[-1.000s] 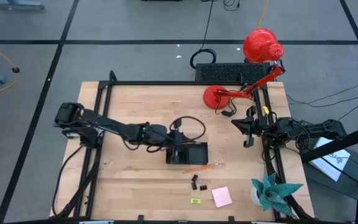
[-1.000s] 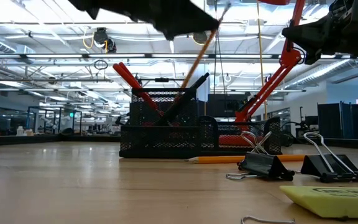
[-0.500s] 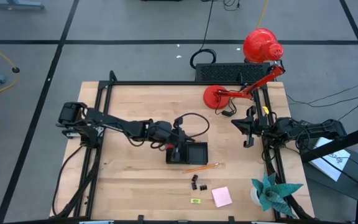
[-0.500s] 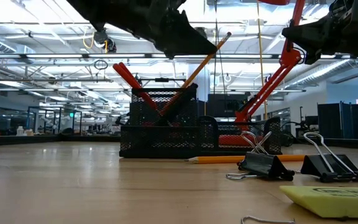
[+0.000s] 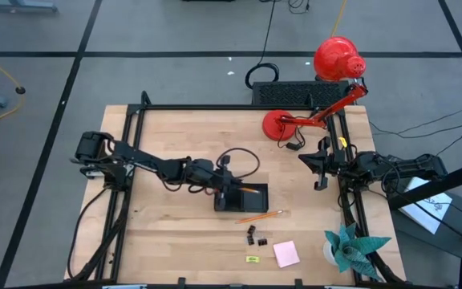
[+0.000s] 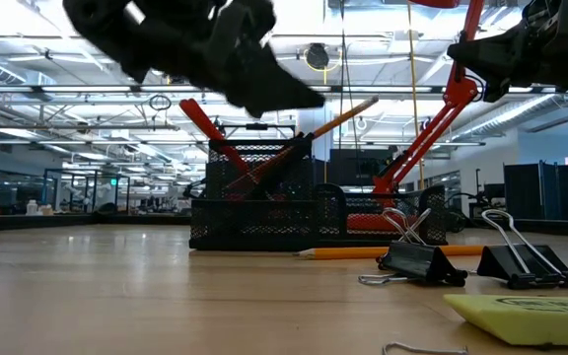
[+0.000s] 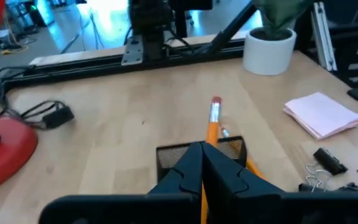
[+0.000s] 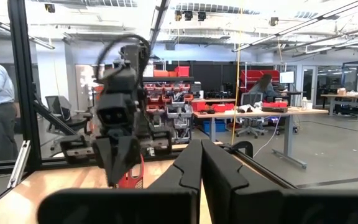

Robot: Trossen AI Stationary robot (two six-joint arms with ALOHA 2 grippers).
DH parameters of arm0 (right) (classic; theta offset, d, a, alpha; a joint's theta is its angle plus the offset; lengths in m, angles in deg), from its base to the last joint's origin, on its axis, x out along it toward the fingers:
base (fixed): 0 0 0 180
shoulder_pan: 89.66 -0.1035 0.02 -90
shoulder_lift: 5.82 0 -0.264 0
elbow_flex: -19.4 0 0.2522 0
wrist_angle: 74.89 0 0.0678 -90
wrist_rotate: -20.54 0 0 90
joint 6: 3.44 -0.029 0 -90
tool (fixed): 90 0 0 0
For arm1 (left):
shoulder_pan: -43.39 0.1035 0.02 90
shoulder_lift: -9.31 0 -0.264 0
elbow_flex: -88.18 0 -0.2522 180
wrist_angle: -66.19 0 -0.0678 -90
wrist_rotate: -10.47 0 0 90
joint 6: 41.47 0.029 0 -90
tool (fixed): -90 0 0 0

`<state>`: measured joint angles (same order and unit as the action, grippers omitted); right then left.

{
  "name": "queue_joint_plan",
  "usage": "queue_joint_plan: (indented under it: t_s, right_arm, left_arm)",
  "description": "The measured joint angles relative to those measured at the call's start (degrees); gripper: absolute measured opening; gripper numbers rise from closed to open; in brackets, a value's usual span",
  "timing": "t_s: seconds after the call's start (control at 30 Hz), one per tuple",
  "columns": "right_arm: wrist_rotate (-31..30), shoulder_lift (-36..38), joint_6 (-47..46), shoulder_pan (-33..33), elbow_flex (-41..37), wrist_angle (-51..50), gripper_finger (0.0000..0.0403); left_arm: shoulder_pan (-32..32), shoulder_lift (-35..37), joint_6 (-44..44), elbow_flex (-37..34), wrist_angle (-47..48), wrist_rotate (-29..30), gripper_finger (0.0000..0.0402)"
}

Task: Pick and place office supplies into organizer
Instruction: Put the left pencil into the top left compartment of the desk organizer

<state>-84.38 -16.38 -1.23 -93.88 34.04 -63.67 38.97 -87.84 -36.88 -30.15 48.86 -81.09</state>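
Next, my left gripper opens its fingers, now closed above the leaning orange pencil [image 6: 337,121], then reaches down around the pencil [image 6: 363,106] near its eraser and tips it upright.
The black mesh organizer [image 5: 255,202] stands mid-table, with red-handled scissors [image 6: 197,116] upright in its tall compartment [image 6: 254,212]. My left gripper [image 7: 202,149] hovers just over it, shut and empty, above an orange pencil [image 6: 348,111] that slants up toward the table's right. A second pencil [image 5: 261,216], black clips [image 5: 252,234], a pink pad [image 5: 285,254] and a yellow-green piece [image 5: 252,260] lie on the table nearer the front edge. My right gripper [image 5: 321,166] waits shut at the right edge, holding nothing. My left gripper has nothing between its two shut fingers, and the pencil's shaft [image 7: 211,134] is below the fingertips. The fingers come from the table's left, slanting slightly down, and lie roughly along the pencil. The eraser end [image 7: 216,101] sticks out free; the lower end is inside the tall mesh compartment.
A red desk lamp [image 5: 337,58] with its base [image 5: 279,124] and a black ribbed box [image 5: 291,92] stand at the far right. A teal paper plant [image 5: 351,245] in a white pot [image 7: 269,50] is at the near right corner. Bare wood lies left of the organizer.
My left gripper has sunk toward the organizer. The pencil has tipped from steep to much flatter: its eraser end has swung down toward the table's right, while its lower end has stayed in the tall compartment.
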Motion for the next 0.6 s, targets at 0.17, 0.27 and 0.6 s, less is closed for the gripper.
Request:
queue_joint_plan:
  t_s: [0.17,0.27,0.6]
  right_arm:
    - [0.0,0.0,0.1,0.0,0.0,0.0,0.0004]
    - [0.0,0.0,0.1,0.0,0.0,0.0,0.0004]
    - [-0.1,0.0,0.3,0.0,0.0,0.0,0.0004]
  left_arm:
    - [1.2,0.0,-3.5,-5.7,-9.4,0.3,0.0004]
    - [1.3,0.0,-3.8,-6.3,-11.5,0.3,0.0016]
    - [-2.4,0.2,2.1,-0.3,-4.5,2.0,0.0056]
